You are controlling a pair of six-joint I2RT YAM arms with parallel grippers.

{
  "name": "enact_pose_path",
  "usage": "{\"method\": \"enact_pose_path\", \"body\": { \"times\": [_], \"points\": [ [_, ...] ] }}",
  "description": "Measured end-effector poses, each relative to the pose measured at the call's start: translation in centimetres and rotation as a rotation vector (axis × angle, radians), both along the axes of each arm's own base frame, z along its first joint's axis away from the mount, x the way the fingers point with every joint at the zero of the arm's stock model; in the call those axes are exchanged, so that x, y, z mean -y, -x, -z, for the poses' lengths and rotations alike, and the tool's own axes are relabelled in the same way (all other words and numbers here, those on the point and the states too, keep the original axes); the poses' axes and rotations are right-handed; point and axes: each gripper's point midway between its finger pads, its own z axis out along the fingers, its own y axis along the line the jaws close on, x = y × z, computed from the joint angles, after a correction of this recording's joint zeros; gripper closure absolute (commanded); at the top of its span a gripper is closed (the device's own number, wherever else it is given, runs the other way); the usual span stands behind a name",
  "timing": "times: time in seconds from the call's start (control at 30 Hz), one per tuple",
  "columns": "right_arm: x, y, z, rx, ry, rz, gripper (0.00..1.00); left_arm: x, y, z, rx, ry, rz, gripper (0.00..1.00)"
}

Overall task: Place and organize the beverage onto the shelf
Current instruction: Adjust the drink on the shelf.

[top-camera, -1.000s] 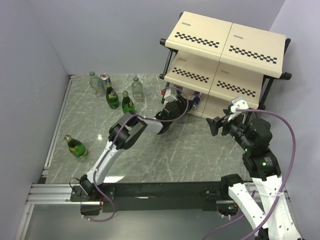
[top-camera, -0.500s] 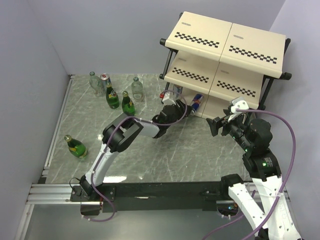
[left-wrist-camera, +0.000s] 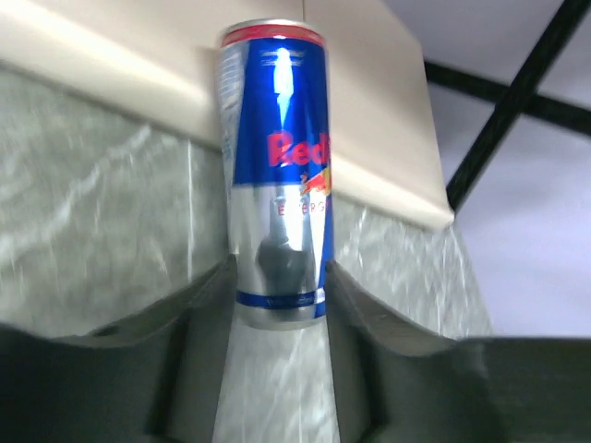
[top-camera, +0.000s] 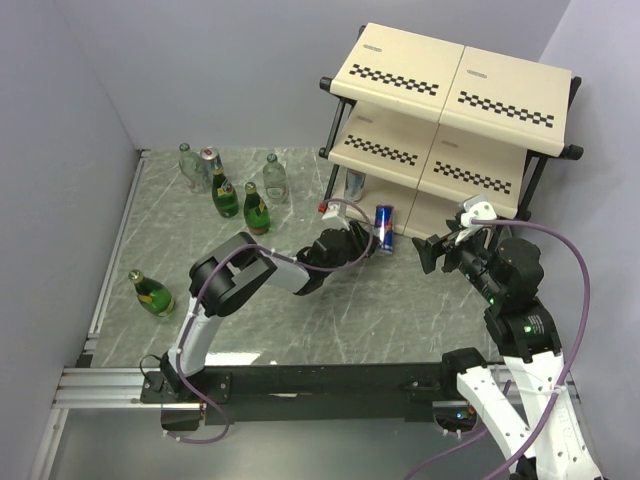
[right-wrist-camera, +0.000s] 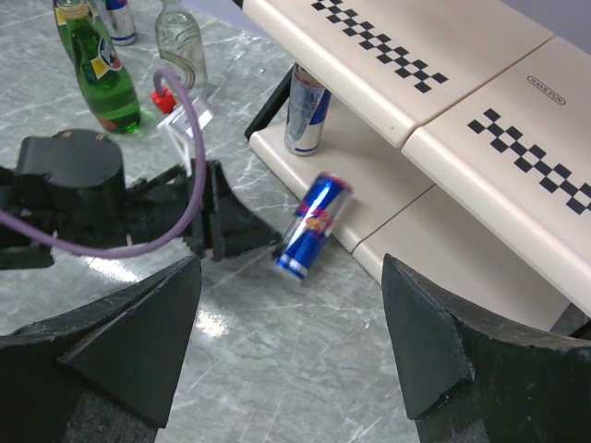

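The left gripper pinches only the tilted can's base (top-camera: 383,247), so it should regrip higher, back off the shelf and offer the can's top (top-camera: 385,211) to the right gripper.
My left gripper (top-camera: 362,242) (left-wrist-camera: 277,288) is shut on the base of a slim silver-and-blue can (top-camera: 384,228) (left-wrist-camera: 277,175) (right-wrist-camera: 312,226). The can is tilted, its top by the front edge of the shelf's (top-camera: 450,85) (right-wrist-camera: 443,55) bottom board. A second can (top-camera: 354,183) (right-wrist-camera: 305,109) stands upright on that bottom board. Three green bottles (top-camera: 224,195) (top-camera: 257,207) (top-camera: 152,293), two clear bottles (top-camera: 190,165) (top-camera: 274,178) and another can (top-camera: 210,160) stand on the table at the left. My right gripper (top-camera: 440,250) (right-wrist-camera: 286,351) hangs open to the right of the held can, nothing between its fingers.
The shelf's black frame legs (top-camera: 330,170) stand beside the bottom board. Grey walls (top-camera: 60,150) close the table at the left and back. A metal rail (top-camera: 110,260) runs along the left edge. The left arm's purple cable (right-wrist-camera: 175,185) loops above its wrist.
The left gripper has drawn back from the shelf toward the near side. The can has come off the bottom board with it and now tilts. The right arm has not moved.
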Motion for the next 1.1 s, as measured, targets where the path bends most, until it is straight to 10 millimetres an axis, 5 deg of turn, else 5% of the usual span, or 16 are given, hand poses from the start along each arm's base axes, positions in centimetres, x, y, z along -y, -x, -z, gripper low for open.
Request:
{"method": "enact_pose_path", "body": {
  "times": [0.2,0.4,0.57,0.8,0.97,1.1],
  "points": [
    [0.0,0.0,0.0,0.001,0.0,0.0,0.15,-0.5,2.1,0.8,-0.003,-0.041,0.029,0.53],
    [0.0,0.0,0.0,0.0,0.0,0.0,0.15,-1.4,2.7,1.3,-0.01,-0.087,0.022,0.11],
    [0.0,0.0,0.1,-0.001,0.0,0.0,0.15,-2.5,2.8,0.6,-0.069,-0.107,-0.028,0.04],
    [-0.1,0.0,0.0,-0.001,0.0,-0.003,0.15,-3.0,1.5,0.1,-0.206,-0.197,-0.146,0.09],
    [0.0,0.1,0.0,0.003,-0.001,-0.003,0.15,-2.0,0.4,-1.2,-0.237,-0.29,-0.216,0.21],
    [0.0,0.2,-0.2,0.01,-0.003,-0.003,0.15,-1.4,0.4,-0.1,-0.264,-0.39,-0.238,0.26]
  ]
}}
